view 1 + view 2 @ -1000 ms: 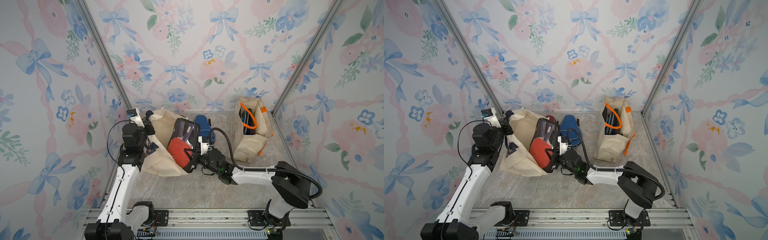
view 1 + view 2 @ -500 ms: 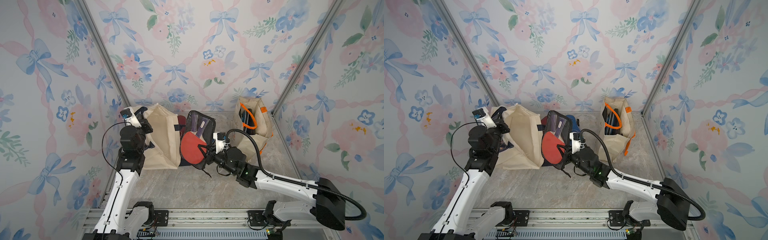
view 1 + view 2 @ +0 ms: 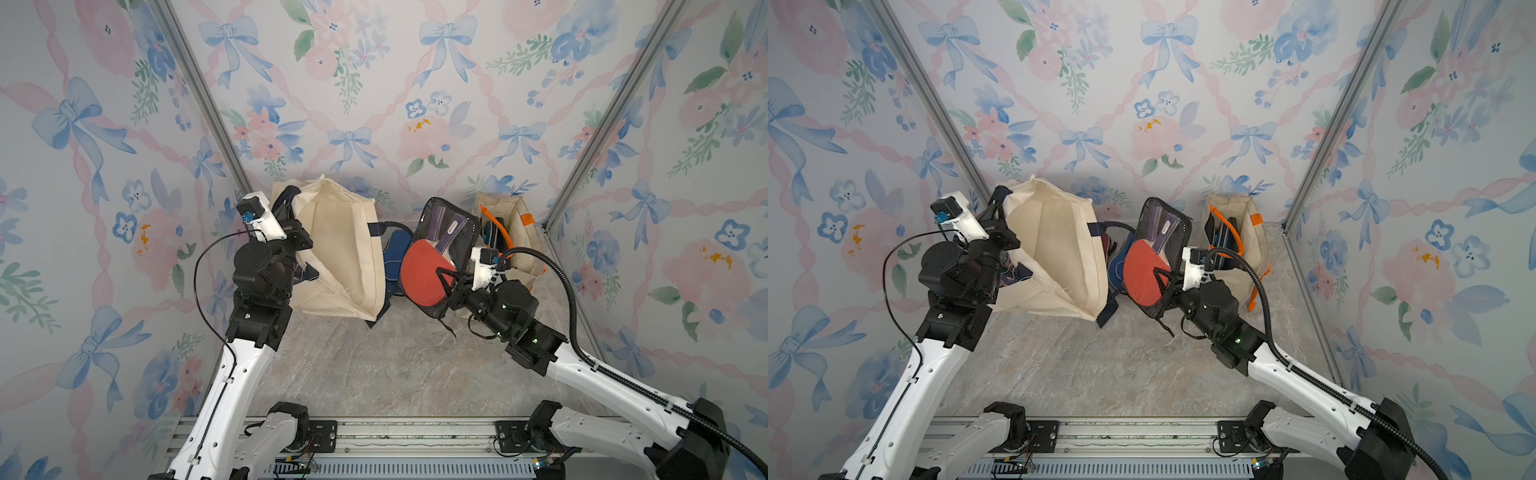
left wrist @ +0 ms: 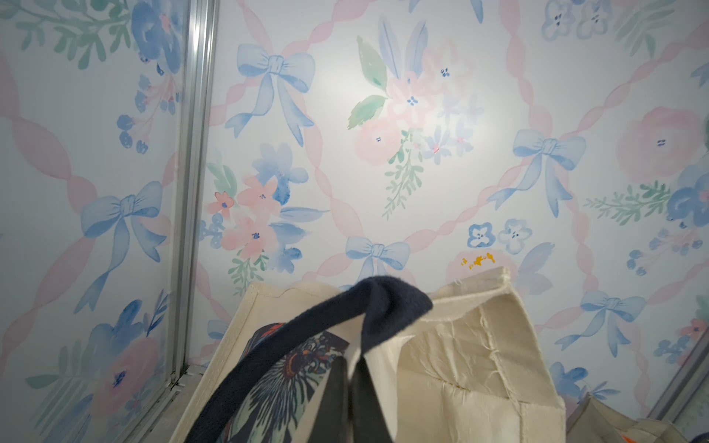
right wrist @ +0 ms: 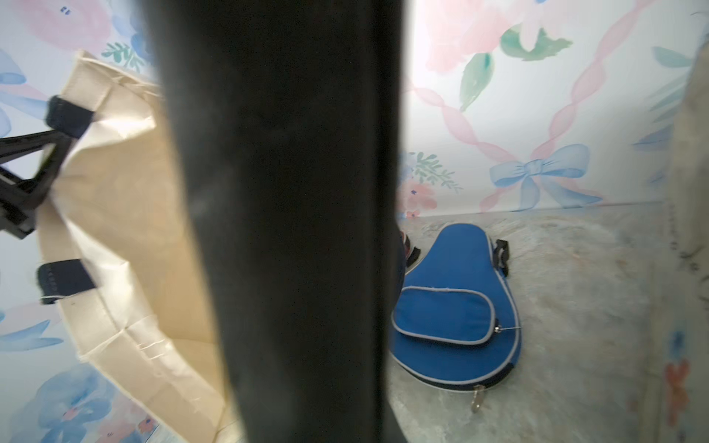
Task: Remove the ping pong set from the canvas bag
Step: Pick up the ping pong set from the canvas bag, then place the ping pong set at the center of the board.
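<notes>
The canvas bag hangs low (image 3: pixel 348 292) across the mesh pouch's path to the far floor, so next my left gripper raises the bag for the pouch to pass under it.
The cream canvas bag (image 3: pixel 336 249) (image 3: pixel 1054 249) with navy handles hangs tilted at the back left. My left gripper (image 3: pixel 303 241) (image 3: pixel 1005 243) is shut on its cloth. In the left wrist view the fingers (image 4: pixel 333 399) pinch the bag wall (image 4: pixel 460 364) just under a navy handle. One piece of the ping pong set, a black mesh pouch (image 3: pixel 434 253) (image 3: pixel 1156 257) showing a red paddle, hangs in the air right of the bag, outside it. My right gripper (image 3: pixel 451 280) (image 3: pixel 1169 278) is shut on its lower edge. The pouch (image 5: pixel 284 191) hides the fingers in the right wrist view.
A blue paddle case (image 3: pixel 392 257) (image 3: pixel 1115 266) (image 5: pixel 456 318) lies on the stone floor (image 3: pixel 395 365) between bag and pouch. A second canvas bag (image 3: pixel 519 232) (image 3: pixel 1246 237) with orange handles stands in the back right corner. Patterned walls close in on three sides.
The right gripper has drawn the mesh pouch out of the bag and carried it right and up. The left gripper has raised the bag.
</notes>
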Controlling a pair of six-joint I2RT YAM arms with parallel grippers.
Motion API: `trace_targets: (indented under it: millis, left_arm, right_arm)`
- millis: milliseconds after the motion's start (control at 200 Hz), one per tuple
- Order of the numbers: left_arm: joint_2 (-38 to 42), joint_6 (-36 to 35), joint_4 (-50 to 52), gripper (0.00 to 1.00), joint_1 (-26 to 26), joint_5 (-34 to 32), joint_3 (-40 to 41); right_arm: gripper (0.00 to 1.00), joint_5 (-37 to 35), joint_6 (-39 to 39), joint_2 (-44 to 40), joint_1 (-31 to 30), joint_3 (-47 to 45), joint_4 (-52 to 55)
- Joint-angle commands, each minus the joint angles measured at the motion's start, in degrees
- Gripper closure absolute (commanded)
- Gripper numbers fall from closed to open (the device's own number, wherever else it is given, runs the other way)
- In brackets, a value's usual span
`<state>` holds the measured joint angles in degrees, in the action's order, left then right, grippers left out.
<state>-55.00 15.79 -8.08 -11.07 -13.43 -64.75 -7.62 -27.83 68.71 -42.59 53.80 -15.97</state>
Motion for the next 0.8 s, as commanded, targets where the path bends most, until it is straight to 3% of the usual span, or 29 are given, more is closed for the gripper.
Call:
trace_targets:
  millis: [0, 310, 645, 795]
  left_arm:
    - [0.0, 2.6, -3.5, 1.00, -1.8, 4.3, -3.8]
    - [-2.1, -1.1, -2.1, 1.00, -9.0, 9.6, -12.1]
    - [-6.9, -0.2, -1.5, 1.00, -9.3, 12.0, -24.7]
    - [-10.0, -1.2, -0.4, 1.00, -9.4, 11.0, -30.2]
  right_arm:
    - [0.91, 4.1, -0.9, 1.8, 2.3, -0.9, 1.1]
    - [0.92, 9.8, -5.4, 11.5, 2.5, 0.5, -4.9]
    - [0.92, 11.5, -10.8, 25.8, -3.2, 8.0, -14.6]
    - [0.92, 11.5, -13.0, 36.9, -7.8, 15.5, -18.5]
